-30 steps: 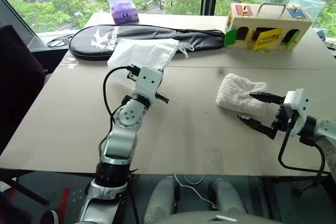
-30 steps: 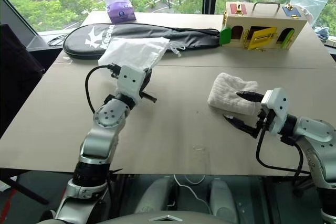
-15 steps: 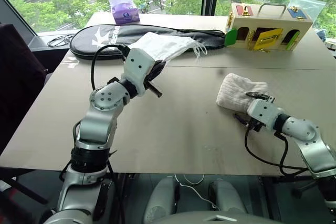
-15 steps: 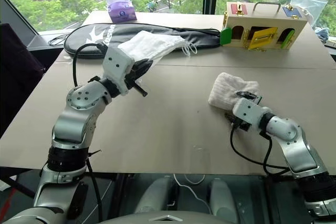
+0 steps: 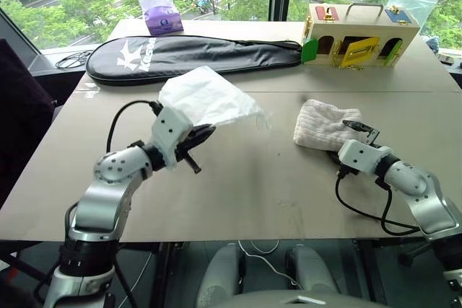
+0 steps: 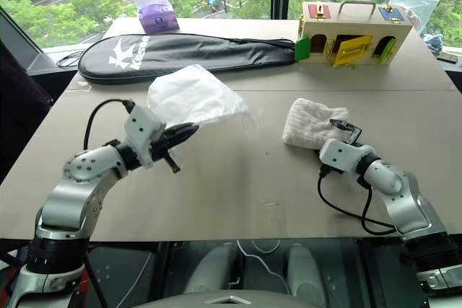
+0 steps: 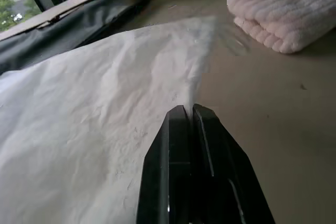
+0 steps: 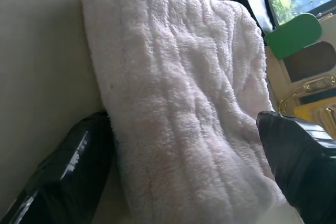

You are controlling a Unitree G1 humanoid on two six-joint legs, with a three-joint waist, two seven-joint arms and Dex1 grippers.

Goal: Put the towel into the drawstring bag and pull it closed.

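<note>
The towel is folded and has soft, wavy ripples running across it, so I expect it to bunch up and flop over my right gripper when I pick it up.
The drawstring bag, thin white fabric, hangs in the air left of the table's middle. My left gripper is shut on its near edge, and its black fingers are pressed together in the left wrist view. The towel, white ribbed terry cloth, lies folded on the table at the right. My right gripper is open at the towel's near end, one finger on each side of the towel. Its upper finger lies over the cloth.
A long black racket case lies across the back of the table, with a purple tissue pack behind it. A wooden latch box and a clear plastic bag stand at the back right. A cable lies at the back left.
My left gripper has drawn the bag back toward me, away from the racket case. My right gripper has rolled and moved forward, so its open fingers now straddle the towel.
</note>
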